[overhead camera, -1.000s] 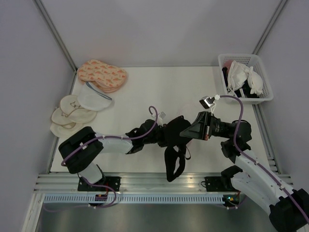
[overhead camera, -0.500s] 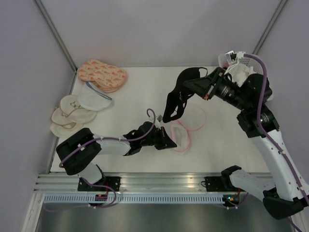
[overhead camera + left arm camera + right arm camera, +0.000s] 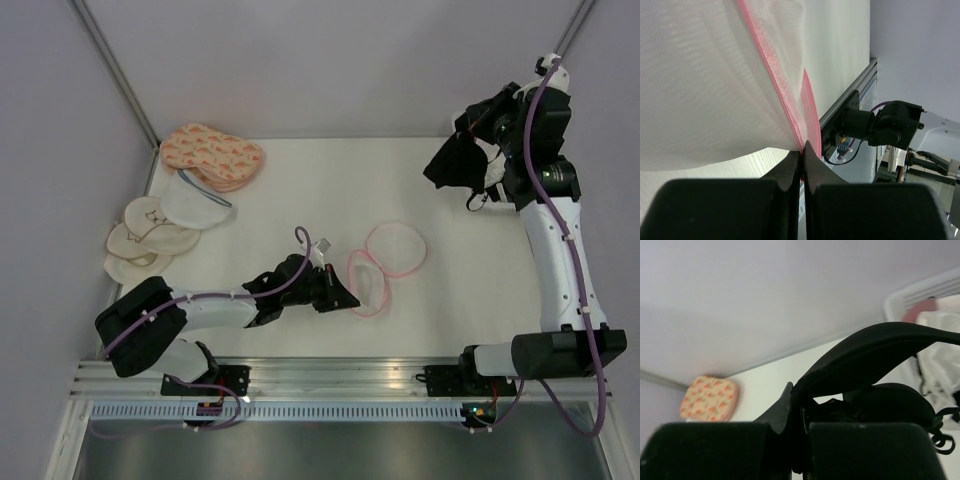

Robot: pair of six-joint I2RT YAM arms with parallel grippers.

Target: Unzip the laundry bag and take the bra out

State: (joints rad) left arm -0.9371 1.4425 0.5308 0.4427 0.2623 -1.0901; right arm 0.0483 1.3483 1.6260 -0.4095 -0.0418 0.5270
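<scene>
I keep moving my right gripper over the basket (image 3: 494, 172) and let go of the bra there, because the black bra (image 3: 456, 162) hangs free of the laundry bag beside the white basket.
The white mesh laundry bag (image 3: 385, 262) lies unzipped on the table, its two pink-rimmed halves spread apart. My left gripper (image 3: 350, 300) is shut on the pink zip rim (image 3: 790, 112) of the near half, white mesh (image 3: 705, 75) filling the left wrist view. The black bra (image 3: 458, 162) hangs high at the back right, above the edge of the white basket (image 3: 545, 195), with my right gripper (image 3: 478, 150) shut on it. In the right wrist view a dark cup (image 3: 875, 352) arches over my closed jaws (image 3: 799, 405).
Peach patterned pads (image 3: 212, 155) and a white mesh pouch (image 3: 195, 203) lie at the back left, cream round pads (image 3: 145, 240) nearer on the left. The basket holds white padded bras (image 3: 940, 335). Metal rails run along the front edge (image 3: 320, 375).
My right arm has swung up and to the back right, carrying the bra from above the bag to over the basket. The bag now lies open; my left gripper stays clamped on its rim.
</scene>
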